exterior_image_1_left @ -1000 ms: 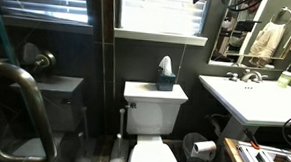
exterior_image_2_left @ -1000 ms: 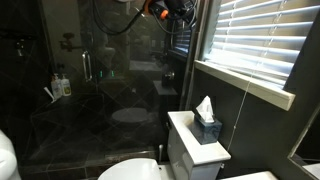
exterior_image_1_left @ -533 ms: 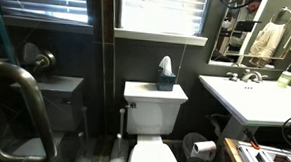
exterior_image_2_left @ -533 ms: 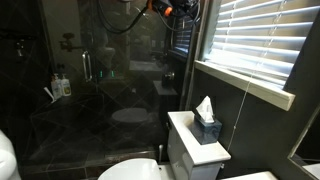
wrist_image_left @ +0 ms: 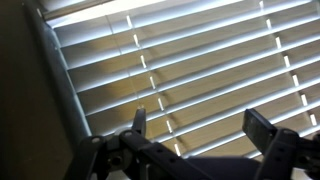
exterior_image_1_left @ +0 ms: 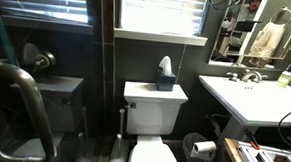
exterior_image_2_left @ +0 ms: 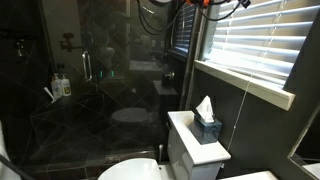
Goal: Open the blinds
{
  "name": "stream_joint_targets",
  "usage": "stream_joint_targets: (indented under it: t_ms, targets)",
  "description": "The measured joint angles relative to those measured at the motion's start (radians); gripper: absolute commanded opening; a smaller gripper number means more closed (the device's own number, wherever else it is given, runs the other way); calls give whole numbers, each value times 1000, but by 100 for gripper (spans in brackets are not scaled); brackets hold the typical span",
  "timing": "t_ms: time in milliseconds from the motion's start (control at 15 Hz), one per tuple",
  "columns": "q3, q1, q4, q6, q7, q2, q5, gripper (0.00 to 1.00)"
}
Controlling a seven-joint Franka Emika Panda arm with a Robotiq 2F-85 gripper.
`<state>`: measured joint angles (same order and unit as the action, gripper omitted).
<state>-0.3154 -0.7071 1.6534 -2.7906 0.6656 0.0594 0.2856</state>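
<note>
The thin cord [wrist_image_left: 154, 93] hangs down the slats, lined up with the gap between my open fingers. I should keep moving my gripper toward the slats until it closes on the cord [wrist_image_left: 169, 128].
The white slatted blinds [exterior_image_1_left: 161, 12] hang over the window above the toilet, and they also show in an exterior view [exterior_image_2_left: 265, 45]. In the wrist view the blinds [wrist_image_left: 190, 60] fill the frame, with light between the slats and a dark window frame edge at the left. My gripper [wrist_image_left: 200, 128] is open and empty, its two fingers spread just in front of the slats. In an exterior view the arm [exterior_image_2_left: 205, 5] sits at the top edge next to the window. A thin white cord hangs down from the blinds.
A white toilet [exterior_image_1_left: 152, 106] with a tissue box [exterior_image_1_left: 165, 74] on its tank stands below the window. A sink [exterior_image_1_left: 250, 95] is at the right. A glass shower wall [exterior_image_2_left: 100, 80] is beside the window.
The arm has moved along the top of the frame toward the window, and the gripper has left the top edge of one exterior view.
</note>
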Motion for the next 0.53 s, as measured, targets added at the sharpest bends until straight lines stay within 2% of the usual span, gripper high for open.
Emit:
stream_joint_targets:
  t_ms: [200,533]
  targets:
    - [-28,-45,-132,-7,181,-110,135,100]
    - [-106,-36,-381,-16,498,-295,367,100]
